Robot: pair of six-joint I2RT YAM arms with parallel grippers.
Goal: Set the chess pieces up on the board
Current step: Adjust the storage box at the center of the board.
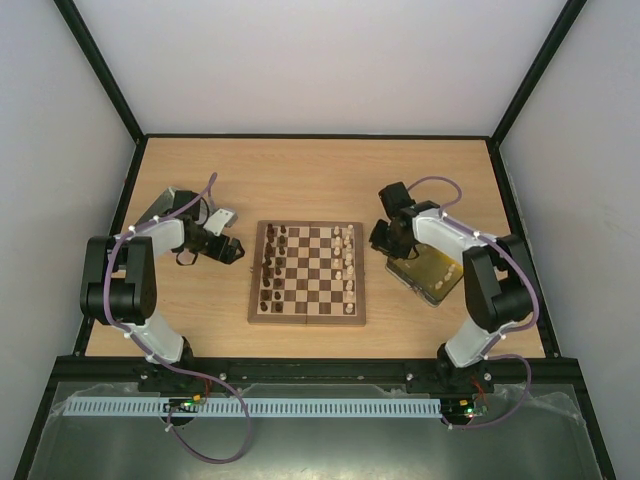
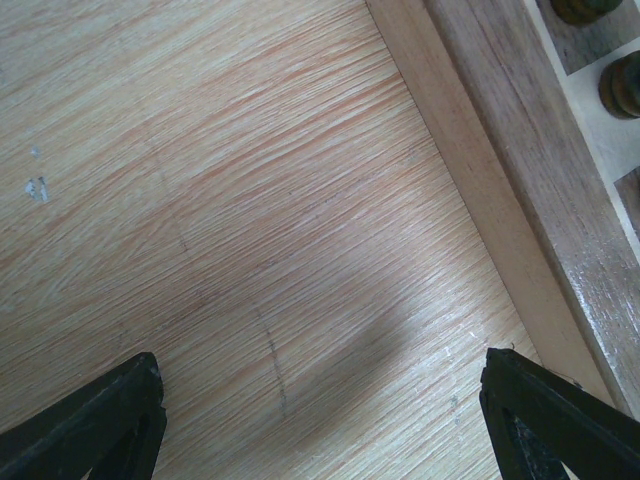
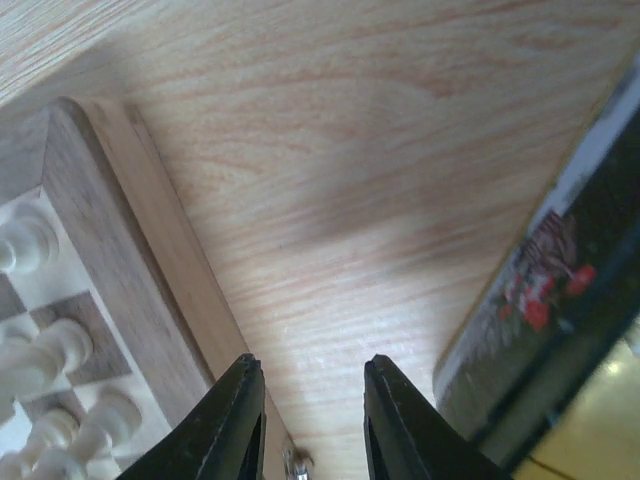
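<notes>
The gold tin tray (image 1: 428,273) is crooked to the board, so my right gripper should take hold of the tray's rim (image 3: 562,368) and turn the tray square before it takes a cream piece.
The board (image 1: 307,318) lies in the middle of the table. Dark brown chess pieces (image 1: 272,268) stand along its left columns and cream ones (image 1: 347,262) along its right columns. My left gripper (image 1: 235,250) hovers just left of the board, wide open and empty. In the left wrist view it (image 2: 320,368) is over bare table, with the board's border (image 2: 500,150) and two dark pieces (image 2: 622,85) at the right. My right gripper (image 1: 378,238) is just right of the board. In the right wrist view it (image 3: 311,365) is open and empty, with the board's border (image 3: 110,230) and cream pieces (image 3: 50,350) at the left.
A shiny gold tin tray (image 1: 430,272) sits right of the board under the right arm. Its printed side wall (image 3: 545,285) shows in the right wrist view. Black frame posts and white walls enclose the table (image 1: 320,170).
</notes>
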